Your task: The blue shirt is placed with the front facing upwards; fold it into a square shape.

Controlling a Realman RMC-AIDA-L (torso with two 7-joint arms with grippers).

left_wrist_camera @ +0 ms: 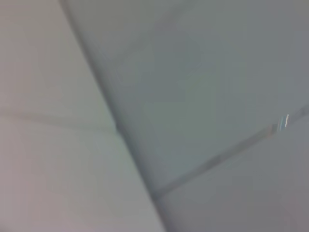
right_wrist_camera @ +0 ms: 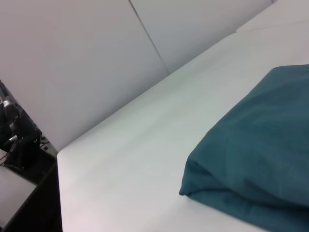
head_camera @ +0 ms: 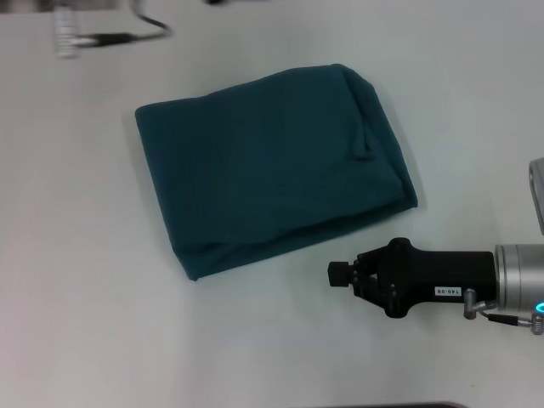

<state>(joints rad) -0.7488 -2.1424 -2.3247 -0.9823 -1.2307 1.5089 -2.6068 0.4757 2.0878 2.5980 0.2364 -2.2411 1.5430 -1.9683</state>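
My right gripper is on the side where the blue shirt's top layer stops short (head_camera: 364,136) of the layer below, so it should pinch and pull over the shirt's far corner (head_camera: 344,78).
The blue shirt (head_camera: 272,166) lies folded into a compact, roughly rectangular bundle in the middle of the white table (head_camera: 76,280), plain teal side up, with no lettering or collar showing. My right gripper (head_camera: 339,274) hovers just off the bundle's near right edge, pointing left, its fingers together and holding nothing. In the right wrist view a folded corner of the shirt (right_wrist_camera: 251,159) rests on the table, layers stacked at the edge. The left gripper is out of sight; its wrist view shows only blurred pale panels.
A white connector (head_camera: 66,36) and a dark cable (head_camera: 140,30) on my raised left arm show at the top left of the head view. The right wrist view shows the table's edge (right_wrist_camera: 60,159), wall panels behind it, and dark equipment (right_wrist_camera: 19,137) beyond the corner.
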